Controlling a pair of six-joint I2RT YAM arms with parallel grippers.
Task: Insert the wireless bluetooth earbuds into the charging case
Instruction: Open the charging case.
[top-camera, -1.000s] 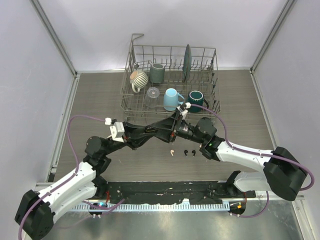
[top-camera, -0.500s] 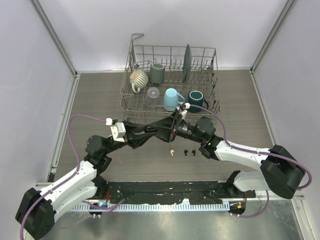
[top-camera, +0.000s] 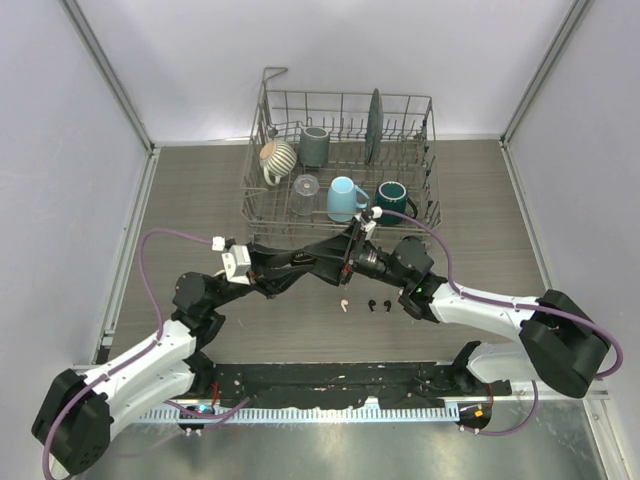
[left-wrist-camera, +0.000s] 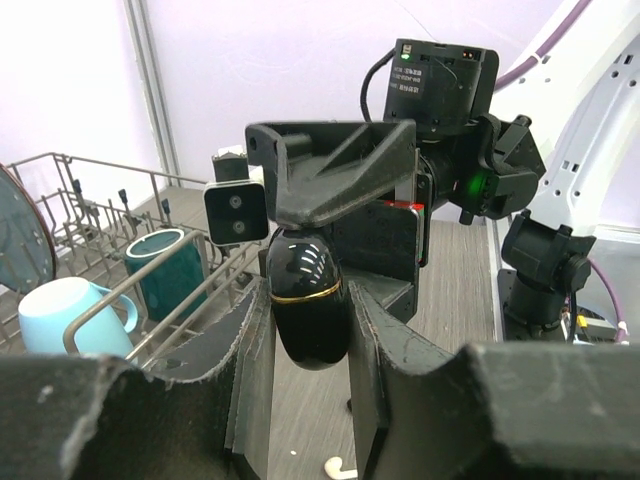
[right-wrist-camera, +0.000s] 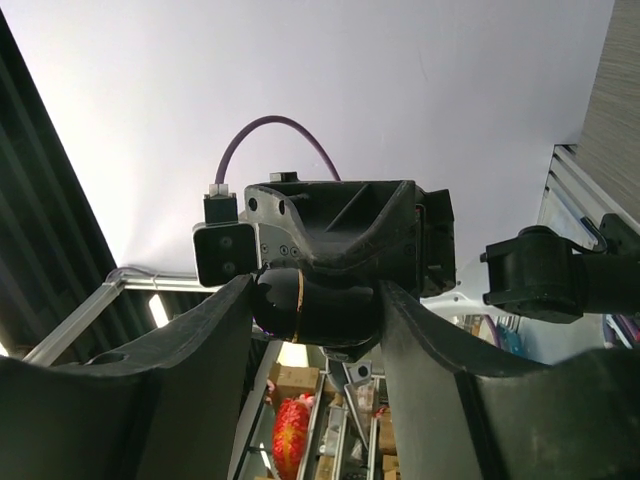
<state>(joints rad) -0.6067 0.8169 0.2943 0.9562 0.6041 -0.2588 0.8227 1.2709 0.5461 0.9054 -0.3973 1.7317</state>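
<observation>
The fingers of my right gripper squeeze the closed charging case from end to end and press it shut. Next, I open them, back away and bring one finger in at the case's gold band.
The charging case is a glossy black egg shape with a gold band, and it looks closed. It is held in the air between both grippers, which meet nose to nose in front of the rack. My left gripper is shut on its lower part. My right gripper is shut on the same case. In the top view the left gripper and the right gripper hide the case. On the table below lie a cream earbud and two black earbuds. The cream earbud also shows in the left wrist view. I see no fourth earbud.
A wire dish rack stands just behind the grippers. It holds a light blue mug, a dark teal mug, a grey-green mug, a striped cup, a glass and an upright plate.
Both grippers stay joined on the case. The left arm's elbow has shifted very slightly. The earbuds on the table have not moved.
</observation>
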